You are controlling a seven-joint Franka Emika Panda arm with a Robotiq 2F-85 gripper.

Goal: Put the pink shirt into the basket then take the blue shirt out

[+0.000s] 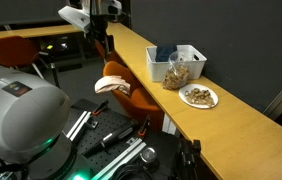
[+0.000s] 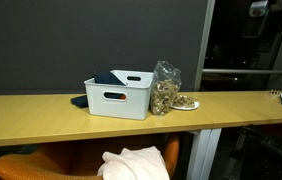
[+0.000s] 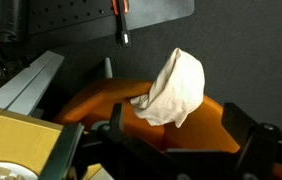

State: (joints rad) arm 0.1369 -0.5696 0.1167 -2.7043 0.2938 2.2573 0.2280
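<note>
My gripper should keep going down until its fingers are on both sides of the raised cloth [image 2: 135, 157] and then close, because the pink shirt's folds [image 1: 111, 84] lie uncovered under my open fingers.
The pale pink shirt [image 1: 111, 86] lies crumpled over the backrest of an orange chair [image 1: 131, 95] in front of the table; it also shows in an exterior view [image 2: 136, 163] and in the wrist view [image 3: 176, 88]. The white basket [image 2: 116, 100] stands on the wooden table, also seen from the side [image 1: 189, 58]. The blue shirt [image 2: 106, 79] lies inside it, with dark cloth [image 2: 78, 101] showing at its left side. My gripper [image 3: 181, 140] is open and empty, hanging above the chair [image 1: 103, 40], apart from the pink shirt.
A clear bag of snacks [image 2: 164, 92] leans on the basket. A plate of food [image 1: 198, 96] sits beside it. The long wooden table [image 1: 231, 130] runs along a dark wall. Black equipment [image 1: 111, 150] lies on the robot's mounting table.
</note>
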